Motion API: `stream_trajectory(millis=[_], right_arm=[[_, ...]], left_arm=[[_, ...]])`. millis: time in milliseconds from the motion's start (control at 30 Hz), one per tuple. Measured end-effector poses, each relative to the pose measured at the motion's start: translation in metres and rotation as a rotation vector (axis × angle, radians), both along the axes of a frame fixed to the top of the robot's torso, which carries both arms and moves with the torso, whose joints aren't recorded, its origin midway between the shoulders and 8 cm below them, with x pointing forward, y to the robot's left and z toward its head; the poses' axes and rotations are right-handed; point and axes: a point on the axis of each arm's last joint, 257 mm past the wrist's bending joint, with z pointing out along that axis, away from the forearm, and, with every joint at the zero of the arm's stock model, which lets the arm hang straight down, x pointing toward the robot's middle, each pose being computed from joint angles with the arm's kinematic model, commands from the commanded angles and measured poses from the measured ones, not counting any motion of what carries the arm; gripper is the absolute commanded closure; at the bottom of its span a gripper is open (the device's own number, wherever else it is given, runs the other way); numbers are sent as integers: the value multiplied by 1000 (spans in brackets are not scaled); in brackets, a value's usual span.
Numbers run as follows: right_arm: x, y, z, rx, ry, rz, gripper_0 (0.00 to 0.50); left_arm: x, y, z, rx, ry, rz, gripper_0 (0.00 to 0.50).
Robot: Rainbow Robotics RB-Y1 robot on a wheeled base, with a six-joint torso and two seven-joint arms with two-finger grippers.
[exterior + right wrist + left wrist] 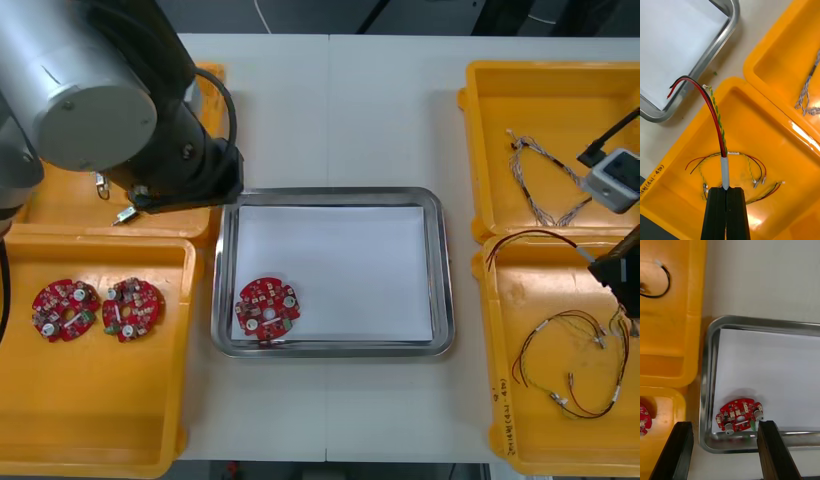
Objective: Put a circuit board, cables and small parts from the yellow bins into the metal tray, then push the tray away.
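The black cable [667, 281] curls out from the end of a small metal part [642, 287], so the small metal part will trail its cable when the robot lifts it.
My right gripper [728, 189] is shut on a red and yellow cable [717, 123], holding it by its grey sleeve above the near right yellow bin [685, 150]. The cable's free end arches toward the metal tray's corner [715, 52]. In the front view this gripper [608, 270] is at the right edge, and the held cable [530, 234] curves over the bin's wall. The tray [440, 270] is white inside, with one round red circuit board [267, 307] in its near left corner. My left gripper [724, 450] hangs open by the tray's far left corner.
Two more circuit boards [95, 308] lie in the near left bin. Small metal parts [124, 214] and a black cable [658, 281] lie in the far left bin. A twisted blue and white cable [540, 180] is in the far right bin. More red and yellow cables [570, 370] remain below my right gripper.
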Motion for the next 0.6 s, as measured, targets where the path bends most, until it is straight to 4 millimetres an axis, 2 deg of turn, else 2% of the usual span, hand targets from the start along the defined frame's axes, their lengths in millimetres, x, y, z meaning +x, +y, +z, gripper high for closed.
stream_trajectory(millis=[200, 367, 467, 600], right_arm=[[6, 32, 4, -28, -7, 107, 500], [10, 58, 2, -79, -11, 200, 500], [12, 72, 0, -118, -18, 249, 500], [16, 92, -3, -136, -36, 294, 500]], left_arm=[[21, 44, 15, -20, -9, 125, 0], [42, 92, 26, -12, -18, 223, 0], [51, 123, 33, 40, -31, 227, 0], [57, 154, 38, 91, -28, 207, 0]])
